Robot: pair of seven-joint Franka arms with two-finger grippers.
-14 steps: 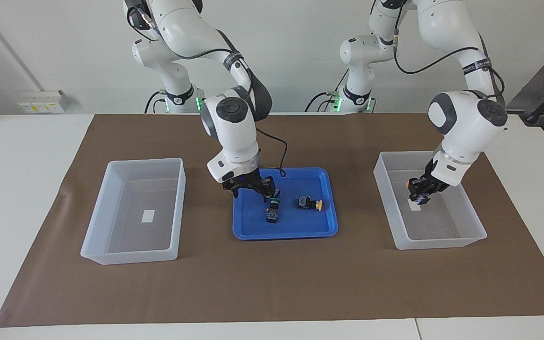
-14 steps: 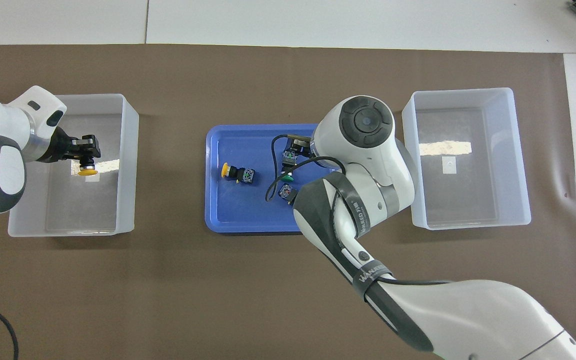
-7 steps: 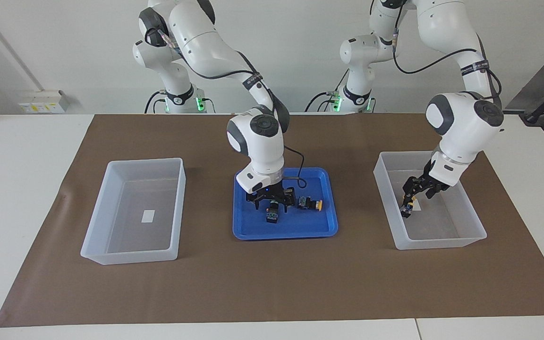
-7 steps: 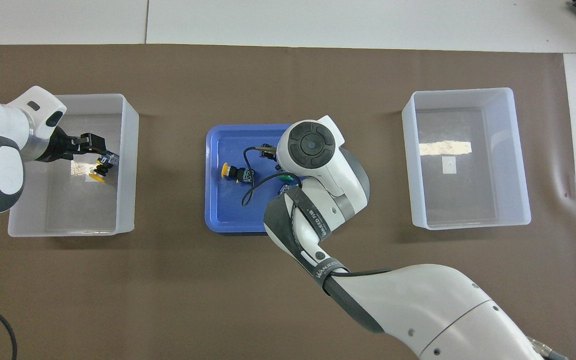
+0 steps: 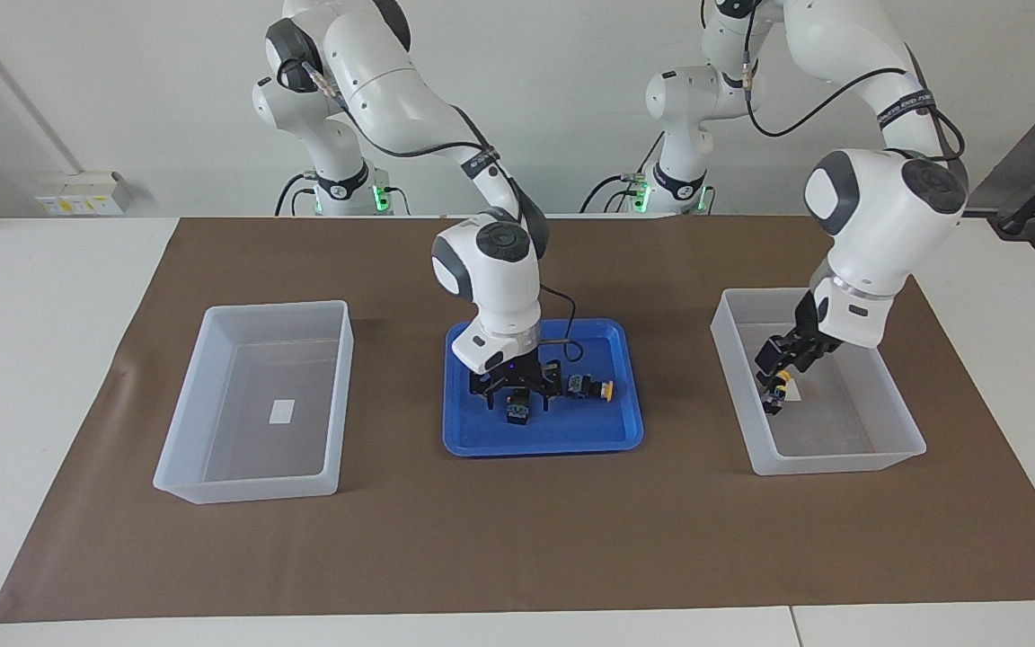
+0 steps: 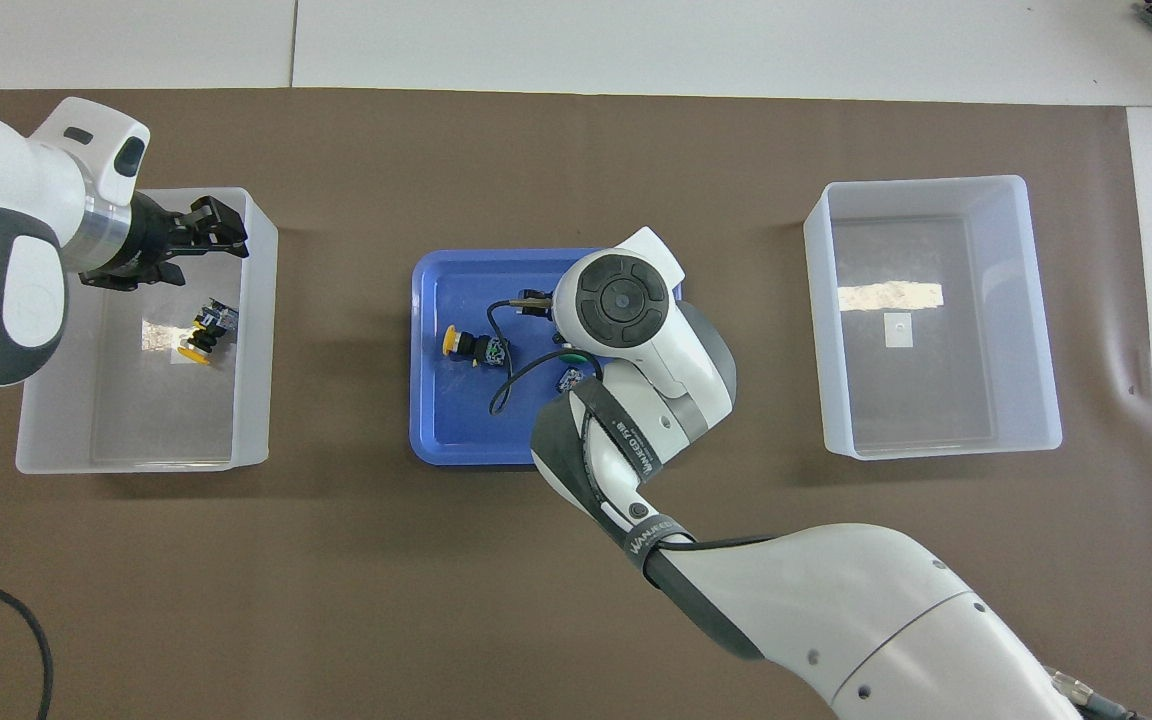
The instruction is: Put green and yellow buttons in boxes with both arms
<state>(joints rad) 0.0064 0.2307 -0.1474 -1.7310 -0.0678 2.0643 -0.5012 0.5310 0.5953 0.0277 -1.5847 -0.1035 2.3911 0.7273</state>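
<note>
A separate dark base shows a little beside the green button. I will therefore expect another green button partly hidden under the wrist.
A yellow button (image 5: pixel 776 394) lies in the box (image 5: pixel 841 463) at the left arm's end and also shows in the overhead view (image 6: pixel 204 335). My left gripper (image 5: pixel 782 359) is open and empty, raised over that box (image 6: pixel 126 460); from overhead the gripper (image 6: pixel 216 225) is at the box's rim. My right gripper (image 5: pixel 516 388) is down in the blue tray (image 5: pixel 544 440), open, with a finger on each side of a green button (image 5: pixel 516 411). A second yellow button (image 5: pixel 591 388) lies beside it in the tray. The other box (image 5: pixel 252 400) holds only its label. A second green button partly shows beside the right arm's wrist in the overhead view.
Brown paper (image 5: pixel 517 539) covers the table's middle under the tray and both boxes. In the overhead view the right arm's wrist (image 6: pixel 626 310) covers much of the tray (image 6: pixel 436 420). A black cable loops from that wrist into the tray.
My left gripper has opened and dropped the yellow button into its box, then risen. My right gripper has moved over the green button and come down around it.
</note>
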